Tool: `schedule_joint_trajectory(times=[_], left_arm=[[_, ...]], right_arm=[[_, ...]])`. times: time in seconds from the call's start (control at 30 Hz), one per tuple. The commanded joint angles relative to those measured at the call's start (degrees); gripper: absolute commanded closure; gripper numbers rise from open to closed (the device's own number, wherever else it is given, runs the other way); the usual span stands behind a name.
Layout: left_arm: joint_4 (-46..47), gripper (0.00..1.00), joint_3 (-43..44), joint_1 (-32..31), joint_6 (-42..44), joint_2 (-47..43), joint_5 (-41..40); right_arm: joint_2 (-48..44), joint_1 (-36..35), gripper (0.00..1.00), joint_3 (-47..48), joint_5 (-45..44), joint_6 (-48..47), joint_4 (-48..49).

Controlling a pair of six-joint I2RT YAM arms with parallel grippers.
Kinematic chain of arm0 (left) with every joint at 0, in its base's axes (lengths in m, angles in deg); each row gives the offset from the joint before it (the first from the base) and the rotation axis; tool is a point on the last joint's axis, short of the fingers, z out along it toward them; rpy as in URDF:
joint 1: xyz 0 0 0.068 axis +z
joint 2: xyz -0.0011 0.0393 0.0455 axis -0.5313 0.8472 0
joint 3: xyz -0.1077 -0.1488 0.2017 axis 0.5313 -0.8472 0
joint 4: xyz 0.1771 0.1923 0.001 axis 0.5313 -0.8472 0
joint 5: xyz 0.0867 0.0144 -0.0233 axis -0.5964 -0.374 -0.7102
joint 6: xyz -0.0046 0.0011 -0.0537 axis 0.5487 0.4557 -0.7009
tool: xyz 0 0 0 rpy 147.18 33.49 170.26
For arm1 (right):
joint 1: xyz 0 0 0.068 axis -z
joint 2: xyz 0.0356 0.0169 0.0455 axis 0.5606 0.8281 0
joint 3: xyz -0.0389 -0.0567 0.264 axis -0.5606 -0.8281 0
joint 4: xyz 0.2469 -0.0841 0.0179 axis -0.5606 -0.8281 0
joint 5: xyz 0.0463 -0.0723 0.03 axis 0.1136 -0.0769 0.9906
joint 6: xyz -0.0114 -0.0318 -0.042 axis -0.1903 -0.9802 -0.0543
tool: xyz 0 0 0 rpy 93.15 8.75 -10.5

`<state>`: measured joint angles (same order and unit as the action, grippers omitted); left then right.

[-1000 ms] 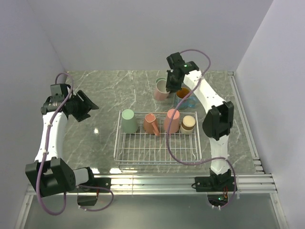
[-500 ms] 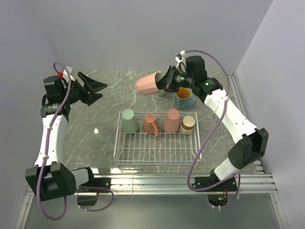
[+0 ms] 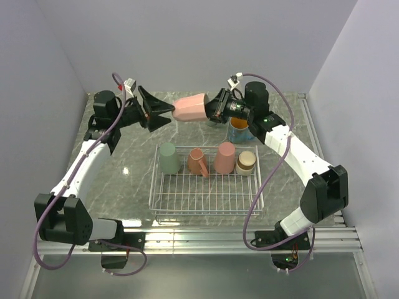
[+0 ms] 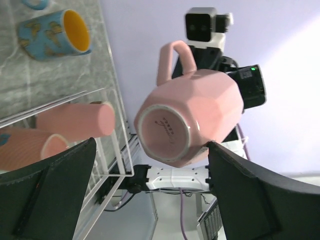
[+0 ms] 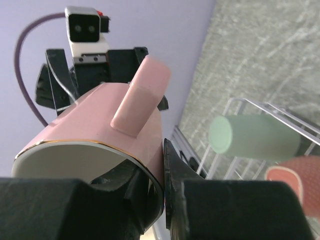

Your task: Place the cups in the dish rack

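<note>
The pink mug's base [image 3: 177,112] faces into my left gripper's open fingers [image 3: 164,114], so my right gripper keeps moving it in until they close, then releases the mug's rim.
My right gripper [image 3: 216,107] is shut on the rim of a pink handled mug [image 3: 190,107], one finger inside and one outside [image 5: 172,180]. It holds the mug on its side in the air behind the dish rack [image 3: 153,187], base pointing left. My left gripper [image 3: 166,112] is open wide, and its fingers [image 4: 245,195] flank the mug's base [image 4: 167,132]. In the white wire rack stand a sage green cup [image 3: 168,157], a salmon mug [image 3: 198,162], a pink cup [image 3: 225,157] and a short brown cup [image 3: 245,162]. A blue mug [image 3: 240,129] sits on the table.
The marble table is walled at the back and both sides. Under the right wrist, behind the rack, something dark [image 3: 214,123] is mostly hidden. The right wrist view shows the left arm's camera [image 5: 87,27] just past the mug.
The right gripper lifted the pink mug off the table, turned it sideways and carried it left. The left arm swung in from the far left and opened wider around the mug's base.
</note>
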<state>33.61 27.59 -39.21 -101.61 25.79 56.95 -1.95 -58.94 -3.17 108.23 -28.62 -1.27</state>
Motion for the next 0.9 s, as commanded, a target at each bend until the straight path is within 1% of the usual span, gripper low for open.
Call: schedule_joint_trajectory(times=[0.0,0.07,0.27,0.3,0.43,0.6,0.73,0.8,0.83,0.87], left_arm=[[9.98,0.01,-1.47,-2.11,-5.04,-0.56,0.59],[13.15,0.01,-1.83,-2.55,-7.15,-0.38,1.29],[14.65,0.01,-1.65,-3.61,-8.21,0.50,1.91],[17.70,0.01,-2.61,-3.70,-9.26,0.50,2.17],[22.82,0.01,-4.20,-3.87,-13.04,1.11,3.23],[25.90,0.02,-4.29,-3.87,-14.80,0.94,4.19],[30.73,0.05,-4.81,-3.96,-17.52,1.20,5.77],[30.40,0.07,-4.47,-3.96,-17.27,0.85,5.95],[29.52,0.13,-4.38,-3.96,-16.83,0.59,6.21],[28.81,0.17,-4.29,-3.96,-16.13,0.41,6.13]], right_arm=[[-3.94,-0.82,1.00,0.47,3.37,5.36,13.87],[-3.85,-1.35,1.00,-0.50,3.55,6.67,16.32],[-2.45,-2.32,1.00,-0.68,3.55,8.26,19.23],[-2.01,-2.58,1.00,-0.85,3.46,9.04,20.55],[-0.78,-3.37,1.00,-1.82,2.94,11.68,25.12],[1.06,-4.86,1.00,-2.88,2.41,15.20,31.09],[2.56,-6.18,1.00,-2.62,1.44,15.55,31.98],[3.79,-6.80,1.00,-2.35,1.61,16.43,33.21],[4.06,-6.97,1.00,-2.18,1.62,16.35,33.30],[4.41,-7.15,1.00,-2.17,1.35,16.35,33.39]])
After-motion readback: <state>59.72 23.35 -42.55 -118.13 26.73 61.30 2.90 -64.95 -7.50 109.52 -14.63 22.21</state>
